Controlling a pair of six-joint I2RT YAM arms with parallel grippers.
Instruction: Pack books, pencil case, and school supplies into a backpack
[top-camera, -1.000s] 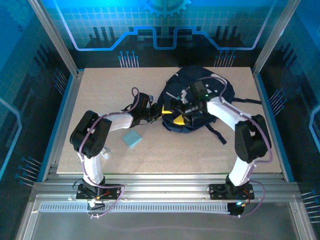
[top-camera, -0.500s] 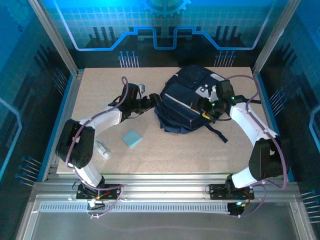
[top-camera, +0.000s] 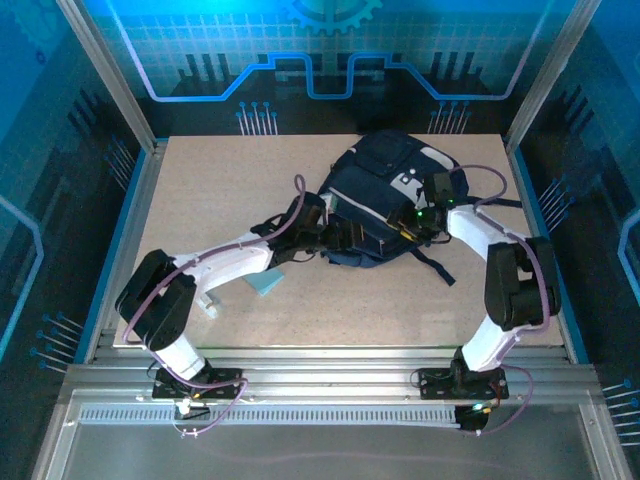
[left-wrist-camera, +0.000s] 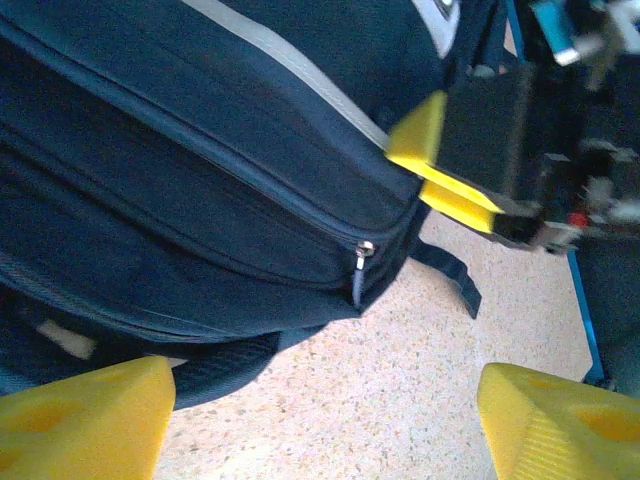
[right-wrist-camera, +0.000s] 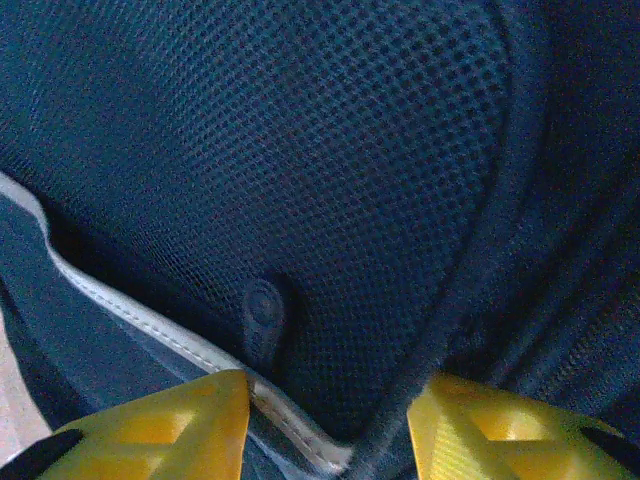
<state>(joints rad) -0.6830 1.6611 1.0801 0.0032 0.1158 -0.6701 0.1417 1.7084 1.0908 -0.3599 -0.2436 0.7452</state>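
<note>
The robot's right gripper holds the slanted navy backpack (top-camera: 376, 198) only by a side fold (top-camera: 408, 226), so the navy backpack will turn around when the robot pulls the zip.
The navy backpack (top-camera: 385, 195) lies at the table's back middle, its zip closed with the pull (left-wrist-camera: 361, 262) hanging at the near corner. My left gripper (top-camera: 345, 238) (left-wrist-camera: 320, 430) hovers open over bare table just in front of that corner. My right gripper (top-camera: 405, 222) (right-wrist-camera: 330, 430) presses into the backpack's mesh side. Its jaws stand apart with a fold of fabric and white piping (right-wrist-camera: 200, 350) between them. My left forearm half covers the light-blue square pad (top-camera: 268, 285). The books and the pencil case are out of view.
A small whitish object (top-camera: 207, 300) lies near the table's front left. A dark strap (top-camera: 440, 268) trails from the backpack toward the front right. Metal frame rails border the table.
My left gripper opened and swung from the backpack's left side to its near corner, over the blue pad. My right gripper moved onto the backpack's right side, and its jaws narrowed.
</note>
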